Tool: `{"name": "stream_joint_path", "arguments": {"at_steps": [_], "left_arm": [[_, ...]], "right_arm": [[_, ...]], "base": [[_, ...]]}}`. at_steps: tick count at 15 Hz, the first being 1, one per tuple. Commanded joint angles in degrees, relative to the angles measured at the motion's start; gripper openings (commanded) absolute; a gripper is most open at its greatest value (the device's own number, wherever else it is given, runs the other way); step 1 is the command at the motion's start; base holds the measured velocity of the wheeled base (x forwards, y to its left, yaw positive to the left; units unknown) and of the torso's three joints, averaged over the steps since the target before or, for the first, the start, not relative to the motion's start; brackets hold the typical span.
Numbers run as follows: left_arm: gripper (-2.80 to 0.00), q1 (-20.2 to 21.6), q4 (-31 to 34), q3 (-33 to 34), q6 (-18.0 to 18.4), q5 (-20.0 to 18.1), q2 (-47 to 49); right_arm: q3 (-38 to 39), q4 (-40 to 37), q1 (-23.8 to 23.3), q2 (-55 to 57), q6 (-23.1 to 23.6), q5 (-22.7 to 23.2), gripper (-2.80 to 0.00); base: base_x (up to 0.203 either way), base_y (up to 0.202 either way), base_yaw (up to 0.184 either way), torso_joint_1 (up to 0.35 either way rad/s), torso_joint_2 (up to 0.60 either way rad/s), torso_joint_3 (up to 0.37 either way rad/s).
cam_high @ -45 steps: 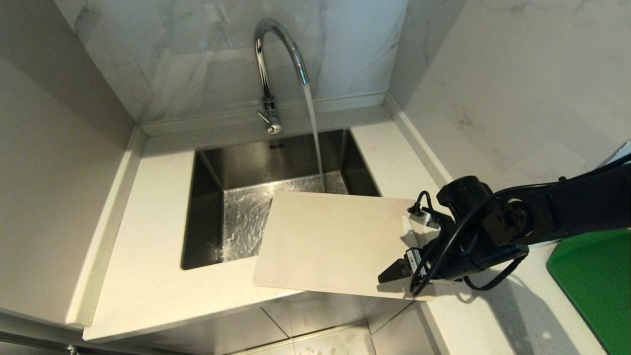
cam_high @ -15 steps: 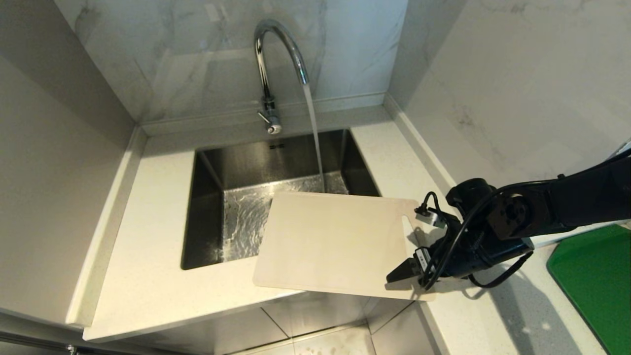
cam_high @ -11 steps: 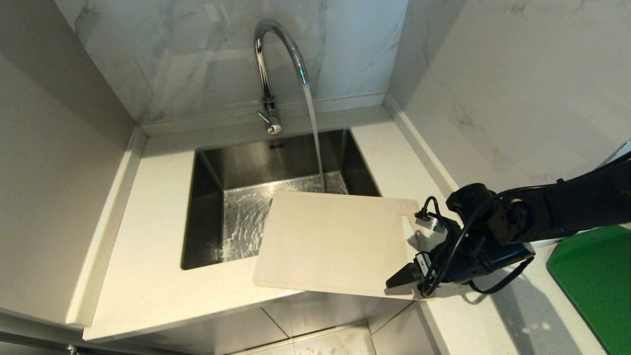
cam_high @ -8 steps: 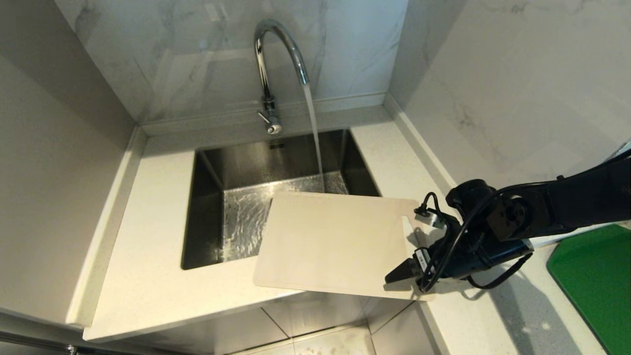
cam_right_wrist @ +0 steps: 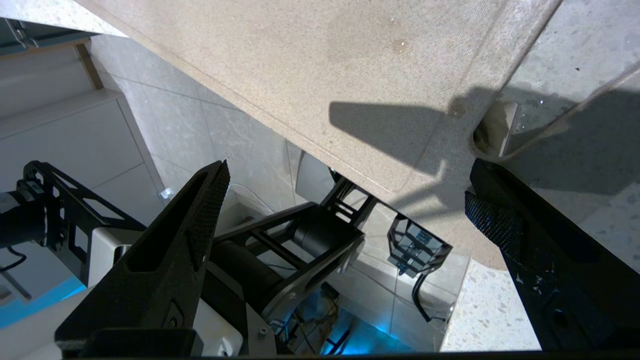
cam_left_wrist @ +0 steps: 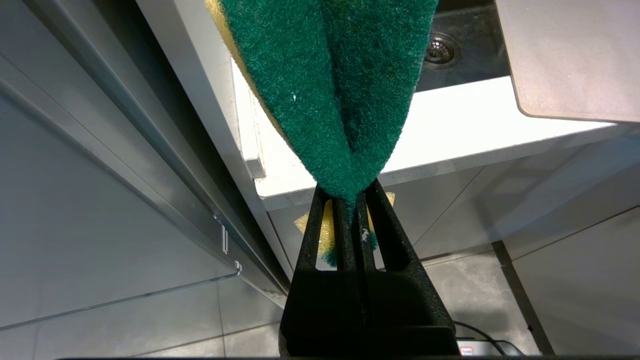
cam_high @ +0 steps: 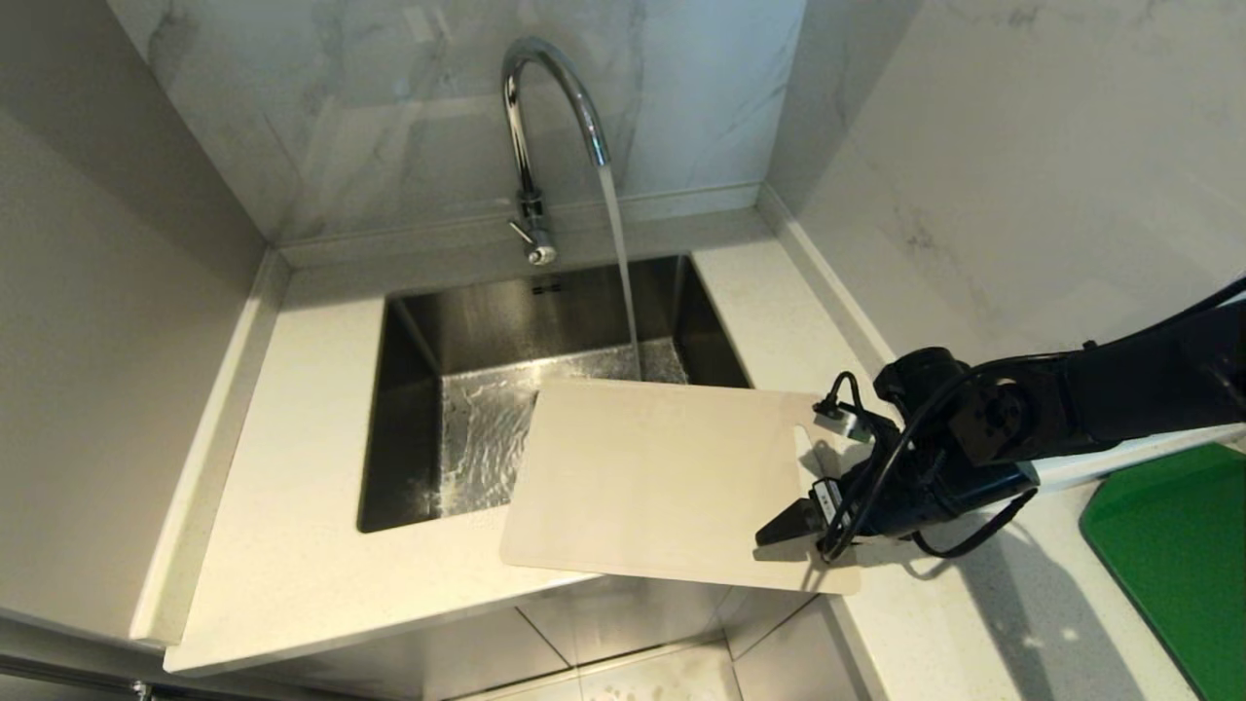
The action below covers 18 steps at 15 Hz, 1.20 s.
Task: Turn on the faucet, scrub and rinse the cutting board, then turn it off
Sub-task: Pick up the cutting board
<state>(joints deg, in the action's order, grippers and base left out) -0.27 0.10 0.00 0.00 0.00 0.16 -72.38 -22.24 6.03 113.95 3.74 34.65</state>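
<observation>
The cutting board's near corner (cam_high: 846, 580) is lying flat over the counter. My right gripper should first swing the cutting board's handle end out past the counter's front (cam_high: 806, 625) and then grip it.
The chrome faucet (cam_high: 545, 117) is running, and its stream (cam_high: 623, 282) falls into the sink. The cream cutting board (cam_high: 662, 477) lies flat over the sink's front right corner, with its near edge past the counter's front. My right gripper (cam_high: 793, 516) hovers open at the board's handle end. In the right wrist view the board (cam_right_wrist: 325, 65) has its near corner between the wide-spread fingers (cam_right_wrist: 210, 200), and nothing is gripped. My left gripper (cam_left_wrist: 350, 192) is higher than the counter, outside the head view, shut on a folded green-and-yellow sponge (cam_left_wrist: 325, 75).
The steel sink (cam_high: 409, 409) is wet and rippling. White counter (cam_high: 292, 467) surrounds it, with marble walls behind and to the right. A green tray (cam_high: 1178, 555) lies on the counter at the far right. Tiled floor (cam_high: 642, 672) shows below the counter's front edge.
The right gripper has only wobbled slightly at the board's handle end, ending a little lower. The board has not moved and the water keeps running.
</observation>
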Motion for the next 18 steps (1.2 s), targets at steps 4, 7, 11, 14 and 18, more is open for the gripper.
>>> {"name": "stream_joint_path", "arguments": {"at_steps": [4, 7, 11, 14, 18], "left_arm": [[-2.80, 0.00, -0.01, 0.09, 0.00, 0.00, 0.02], [-2.80, 0.00, -0.01, 0.00, 0.00, 0.00, 0.02], [-2.80, 0.00, -0.01, 0.00, 0.00, 0.00, 0.02], [-2.80, 0.00, -0.01, 0.05, 0.00, 0.00, 0.02], [-2.80, 0.00, -0.01, 0.02, 0.00, 0.00, 0.02]], "right_arm": [[-1.58, -0.20, 0.05, 1.98, 0.04, 0.24, 0.00], [-0.08, -0.58, 0.21, 1.80, 0.19, 1.56, 0.00], [3.50, -0.22, 1.88, 1.47, 0.95, 2.00, 0.00], [3.99, -0.18, 3.90, 0.49, 0.92, 2.05, 0.00], [1.76, -0.18, 3.56, -2.58, 0.92, 1.83, 0.00]], "base": [[0.000, 0.000, 0.000, 0.000, 0.00, 0.000], [0.000, 0.000, 0.000, 0.000, 0.00, 0.000], [0.000, 0.000, 0.000, 0.000, 0.00, 0.000], [0.000, 0.000, 0.000, 0.000, 0.00, 0.000], [0.000, 0.000, 0.000, 0.000, 0.00, 0.000]]}}
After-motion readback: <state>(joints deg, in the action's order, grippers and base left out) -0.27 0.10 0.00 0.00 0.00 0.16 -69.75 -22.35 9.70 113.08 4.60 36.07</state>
